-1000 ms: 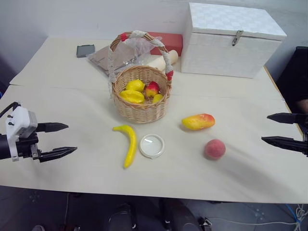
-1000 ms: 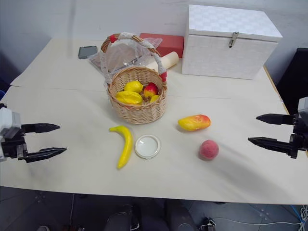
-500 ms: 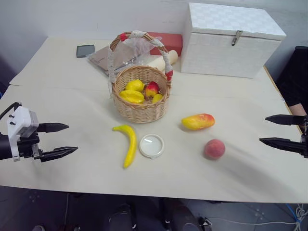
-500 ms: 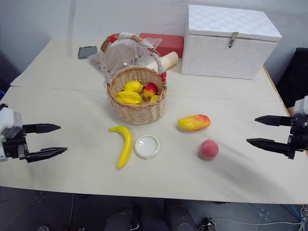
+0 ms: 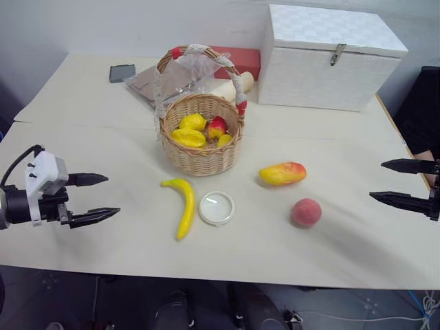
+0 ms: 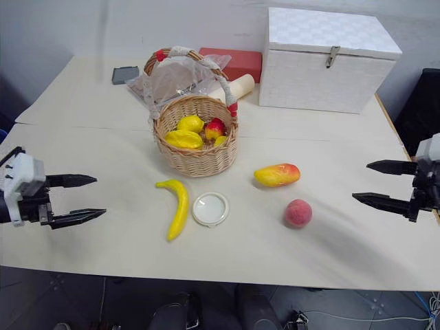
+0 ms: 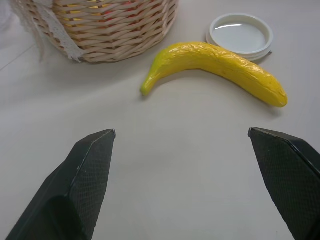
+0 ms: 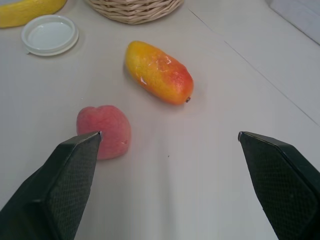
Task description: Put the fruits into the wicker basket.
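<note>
The white lid crowds the banana and its side toward the peach is free, so my right gripper should go on to the lid's rim (image 5: 231,216) and close there.
A long yellow banana (image 5: 183,204) lies on the table in front of the wicker basket (image 5: 201,155), which holds several small yellow and red fruits. An orange-red mango (image 5: 282,173) rests to the basket's right, and a pinkish peach (image 5: 306,212) sits nearer the front edge. My left gripper (image 5: 101,196) hovers open at the table's left, pointing toward the banana (image 7: 215,65) with bare table between. My right gripper (image 5: 387,181) is open at the far right, aimed at the peach (image 8: 105,131) and mango (image 8: 159,71), touching neither.
A flat white lid (image 5: 217,207) lies beside the banana. A big white latched box (image 5: 330,56) stands at the back right. Behind the basket are a red box (image 5: 240,60), a plastic-wrapped packet (image 5: 172,79) and a small dark device (image 5: 122,71).
My left gripper has edged a little to the right, toward the banana. The fruits, basket and right gripper stay where they were.
</note>
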